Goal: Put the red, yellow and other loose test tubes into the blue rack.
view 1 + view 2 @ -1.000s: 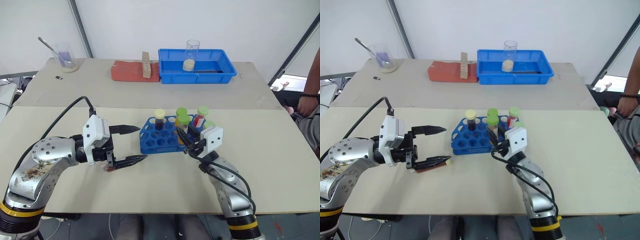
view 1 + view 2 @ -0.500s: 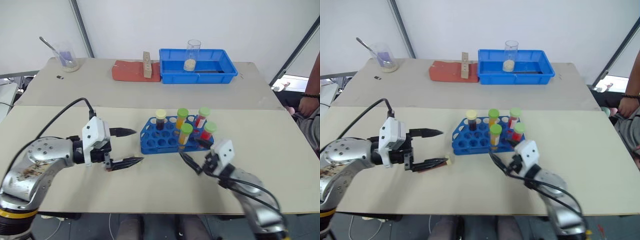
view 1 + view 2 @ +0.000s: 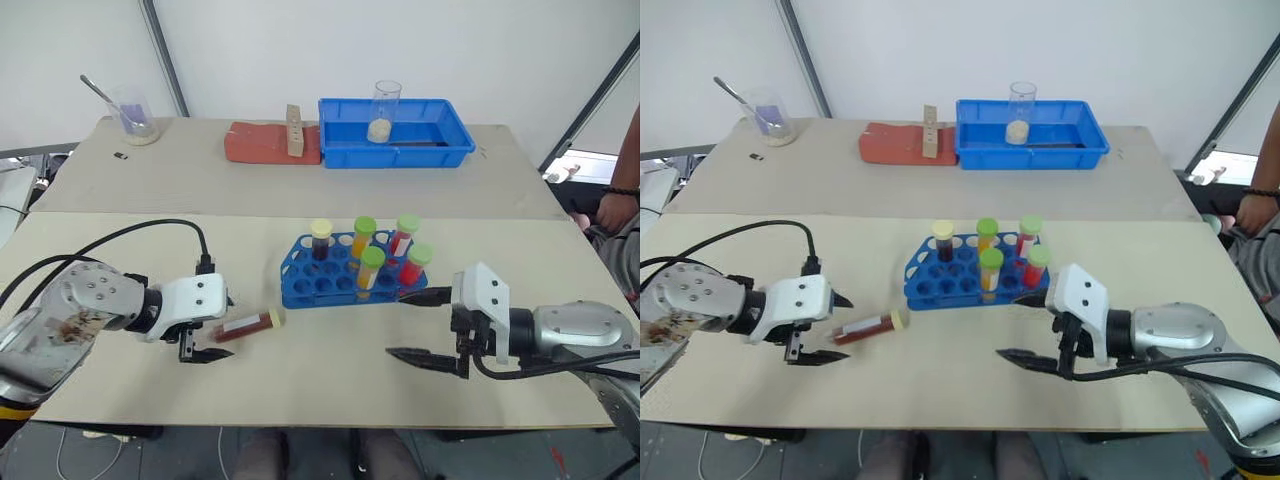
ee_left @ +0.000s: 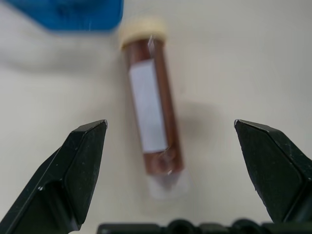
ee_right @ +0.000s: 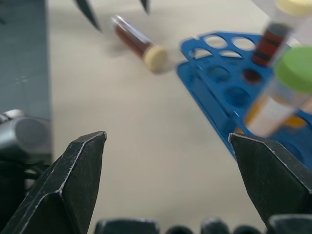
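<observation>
Next, my left gripper turns the loose test tube (image 3: 243, 326) upright before lowering it into the blue rack (image 3: 322, 284), because the tube is lying flat and far away from my right gripper.
One loose test tube (image 3: 245, 324), dark red-brown with a pale-yellow cap and a white label, lies flat on the table left of the blue rack (image 3: 313, 283). My left gripper (image 3: 224, 328) points down over its bottom end, open. The tube (image 4: 153, 102) lies between the fingers (image 4: 78, 170), touching neither. The rack holds several upright capped tubes, among them a yellow-orange one (image 3: 370, 270) and a red one (image 3: 415, 266). My right gripper (image 3: 397, 324) hovers open and empty just off the rack's front right corner, pointing left.
At the back stand a larger blue tray (image 3: 440, 148) holding a glass beaker (image 3: 383, 108), a red block (image 3: 258, 143) with a wooden piece, and a beaker with a spoon (image 3: 133, 115). A person's arm (image 3: 622, 170) shows at the right edge.
My right gripper opened, let go of a green-capped tube in the rack and drew back to the right. The left gripper sank, pulled left and tipped down over the lying tube.
</observation>
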